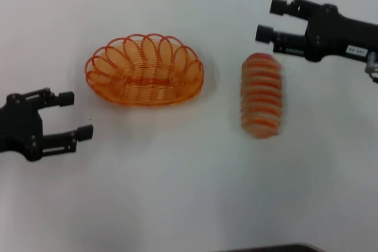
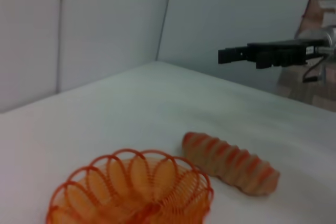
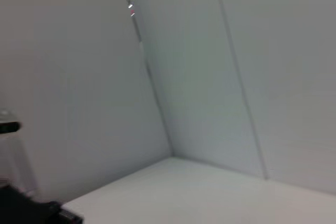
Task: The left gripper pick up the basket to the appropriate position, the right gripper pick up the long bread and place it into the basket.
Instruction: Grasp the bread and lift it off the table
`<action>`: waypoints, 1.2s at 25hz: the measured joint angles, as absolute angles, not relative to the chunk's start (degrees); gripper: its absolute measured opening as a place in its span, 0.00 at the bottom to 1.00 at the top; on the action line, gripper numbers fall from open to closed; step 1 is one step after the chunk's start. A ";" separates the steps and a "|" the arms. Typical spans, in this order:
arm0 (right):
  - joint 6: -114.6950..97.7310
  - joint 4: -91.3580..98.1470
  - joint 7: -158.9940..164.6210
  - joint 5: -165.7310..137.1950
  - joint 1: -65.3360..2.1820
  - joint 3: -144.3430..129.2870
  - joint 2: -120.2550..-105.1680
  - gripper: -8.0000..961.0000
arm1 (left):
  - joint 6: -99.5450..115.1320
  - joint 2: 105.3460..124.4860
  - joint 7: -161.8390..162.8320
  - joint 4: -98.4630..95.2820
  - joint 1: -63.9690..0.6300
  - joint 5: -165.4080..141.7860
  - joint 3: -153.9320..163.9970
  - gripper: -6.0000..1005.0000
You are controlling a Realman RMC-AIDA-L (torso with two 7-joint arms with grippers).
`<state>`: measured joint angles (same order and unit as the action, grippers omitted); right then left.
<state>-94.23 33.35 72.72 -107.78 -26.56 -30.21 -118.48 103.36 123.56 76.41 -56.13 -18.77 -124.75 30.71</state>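
Note:
I should swing my right gripper back and tip it down over the bread's middle [image 1: 261, 94], because it points level at the walls past the long bread's far end [image 1: 260, 59].
The orange wire basket [image 1: 144, 70] sits upright on the white table, left of centre; it also shows in the left wrist view [image 2: 134, 192]. The long bread [image 1: 261, 95], cream with orange-red stripes, lies to the basket's right, apart from it, and shows in the left wrist view [image 2: 231, 163]. My left gripper [image 1: 75, 115] is open and empty, to the front left of the basket, not touching it. My right gripper [image 1: 270, 20], with a white label, is open and empty just behind the bread's far end; it also shows in the left wrist view [image 2: 227, 55].
The white table [image 1: 189, 193] spreads wide around both objects. White walls with a corner seam [image 3: 152, 82] stand behind it. A dark edge [image 1: 271, 248] shows at the table's front.

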 joint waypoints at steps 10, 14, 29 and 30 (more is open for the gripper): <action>-96.32 34.32 72.69 -116.97 -25.46 -35.33 -118.00 0.87 | 103.80 123.59 75.80 -54.41 -18.02 -129.12 30.37 0.79; -96.42 34.78 71.35 -120.12 -25.15 -35.41 -118.25 0.87 | 104.02 123.60 76.22 -52.91 -18.04 -129.13 30.28 0.79; -96.52 34.81 68.29 -122.72 -23.99 -35.11 -118.10 0.86 | 104.05 123.75 76.66 -49.91 -18.62 -128.72 30.51 0.79; -96.53 34.81 68.66 -122.56 -23.99 -34.71 -118.04 0.86 | 103.99 123.75 76.65 -49.81 -18.68 -128.72 30.52 0.79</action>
<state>-96.53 34.81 68.66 -122.56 -23.99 -34.71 -118.04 103.99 123.75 76.65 -49.81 -18.68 -128.72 30.52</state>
